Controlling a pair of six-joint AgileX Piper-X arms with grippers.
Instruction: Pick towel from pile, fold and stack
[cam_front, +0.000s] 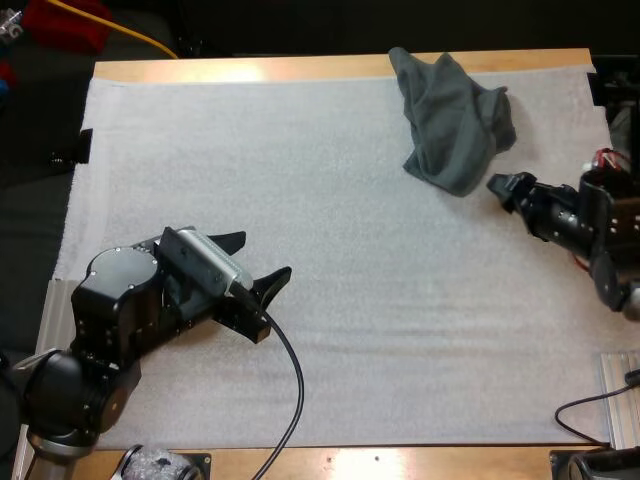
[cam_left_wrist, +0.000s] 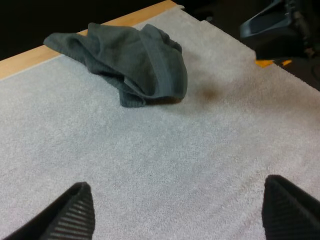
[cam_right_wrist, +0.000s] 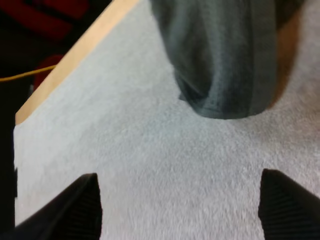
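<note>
A separate flap (cam_front: 501, 114) sticks out from under the long drape. Another towel will stay behind when I pick up the top towel (cam_front: 440, 115).
A crumpled dark grey-green towel (cam_front: 455, 120) lies at the mat's far right, its top reaching the wooden far edge. My right gripper (cam_front: 505, 185) hovers just in front of the towel's near right corner, open, with nothing between its fingers; the towel (cam_right_wrist: 225, 55) hangs close ahead of it. My left gripper (cam_front: 258, 258) is held high over the mat's near left area, far from the towel, and also stands open and empty. In the left wrist view the towel (cam_left_wrist: 130, 55) lies well ahead of my left gripper (cam_left_wrist: 180, 210), with the right arm's gripper (cam_left_wrist: 272, 25) beside it.
The white mat (cam_front: 350, 350) covers nearly the whole table. A wooden strip (cam_front: 250, 68) runs along the far edge, with dark space beyond. A metal rail (cam_front: 620, 400) sits at the near right edge.
</note>
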